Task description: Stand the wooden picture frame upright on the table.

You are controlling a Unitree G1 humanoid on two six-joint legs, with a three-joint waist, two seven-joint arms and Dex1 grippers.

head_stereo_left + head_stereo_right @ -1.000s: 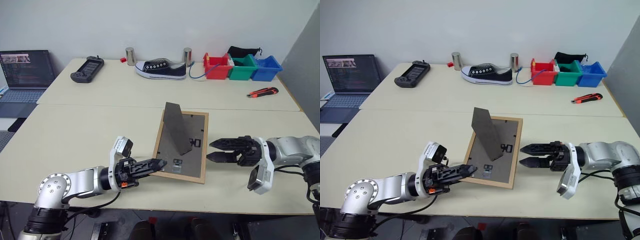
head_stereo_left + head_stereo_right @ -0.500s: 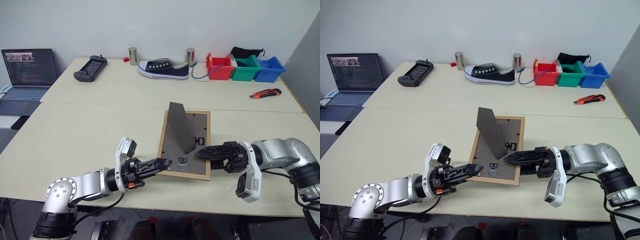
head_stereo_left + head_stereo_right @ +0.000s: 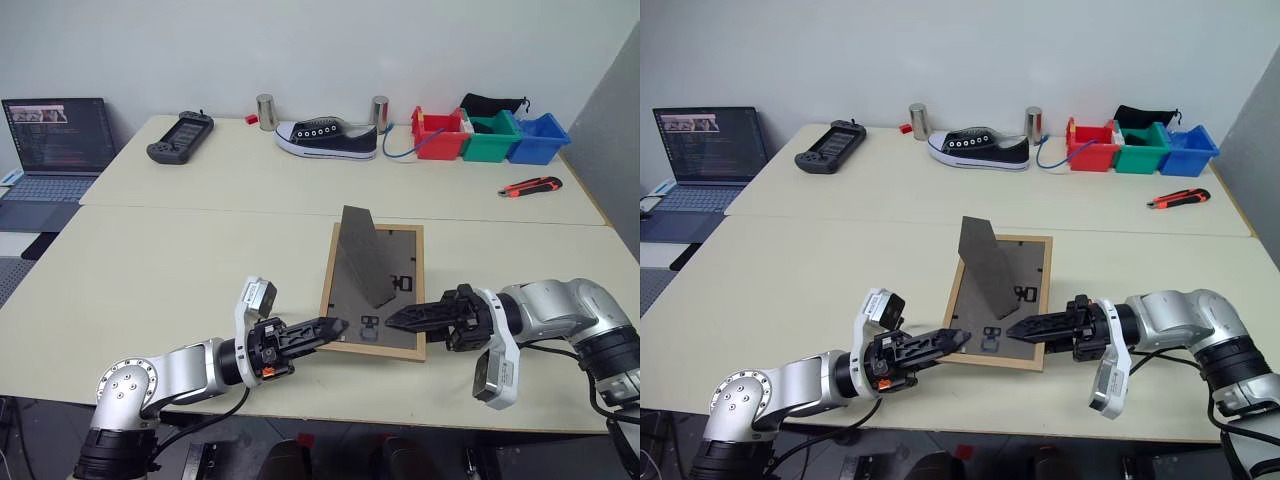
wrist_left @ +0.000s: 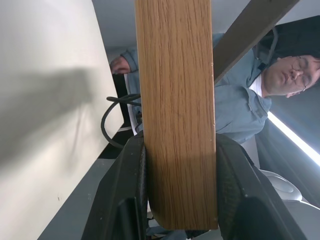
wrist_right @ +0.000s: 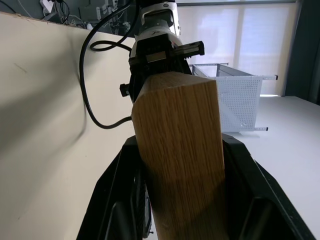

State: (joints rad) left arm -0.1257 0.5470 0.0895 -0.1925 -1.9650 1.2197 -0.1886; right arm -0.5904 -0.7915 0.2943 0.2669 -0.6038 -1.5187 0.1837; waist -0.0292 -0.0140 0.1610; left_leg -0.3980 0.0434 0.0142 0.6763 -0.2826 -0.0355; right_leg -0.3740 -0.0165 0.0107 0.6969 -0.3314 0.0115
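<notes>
The face-down frame's near corner is clamped in my left gripper and its right edge (image 3: 420, 343) in my right gripper, so next my right gripper should take over the frame and turn it upright alone; it's time for my left gripper to open.
The wooden picture frame (image 3: 378, 290) is held face down above the table (image 3: 170, 270), its dark back up and its fold-out stand (image 3: 362, 255) sticking up. My left gripper (image 3: 338, 326) is shut on the frame's near left corner. In the left wrist view the light-wood edge (image 4: 175, 100) sits tight between the two black fingers (image 4: 125, 200). My right gripper (image 3: 392, 322) reaches in level from the right and is shut on the near right edge. In the right wrist view the wood corner (image 5: 180, 150) fills the gap between its fingers (image 5: 120, 200).
Beyond the table's left edge is a laptop (image 3: 55, 135), and on the far half of the table are a game controller (image 3: 180, 137), two metal cans (image 3: 265, 112), a shoe (image 3: 327, 138), red, green and blue bins (image 3: 490, 137) and a utility knife (image 3: 527, 186). A person in a blue shirt (image 4: 240, 110) shows beyond the table's near edge.
My right gripper moved left from beside the frame onto its near right edge and closed on it. The left gripper kept its hold. The camera shifted slightly.
</notes>
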